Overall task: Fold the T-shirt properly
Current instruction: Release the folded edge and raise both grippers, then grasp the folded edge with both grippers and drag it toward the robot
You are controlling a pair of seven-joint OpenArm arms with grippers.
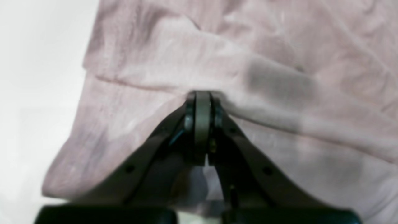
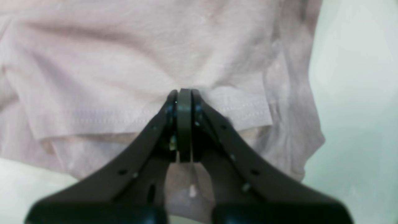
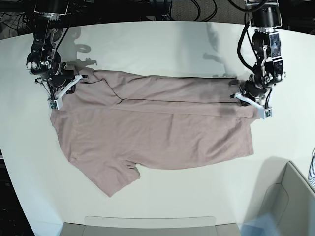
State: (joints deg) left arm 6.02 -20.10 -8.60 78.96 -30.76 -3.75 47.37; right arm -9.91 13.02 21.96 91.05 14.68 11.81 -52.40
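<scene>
My left gripper has its corner of the T-shirt, and the T-shirt's folded edge (image 3: 165, 76) slants well forward of the arm bases. So it should drag that corner back toward the bases, level with my right gripper.
The mauve-pink T-shirt (image 3: 157, 137) lies spread across the white table (image 3: 157, 44), with its far long edge folded over toward the front and one sleeve sticking out at the front left. My right gripper (image 3: 81, 77) is at the shirt's far left corner. In the right wrist view it (image 2: 184, 93) is shut on a hemmed edge of the T-shirt (image 2: 124, 56). My left gripper (image 3: 241, 96) is at the far right corner. In the left wrist view it (image 1: 202, 96) is shut on a fold of the T-shirt (image 1: 279, 46).
A grey bin (image 3: 290, 196) stands at the front right, with a bit of blue-and-white striped cloth (image 3: 312, 172) at the frame's right edge. A shallow tray rim (image 3: 147, 226) runs along the front edge. Cables and arm bases line the back.
</scene>
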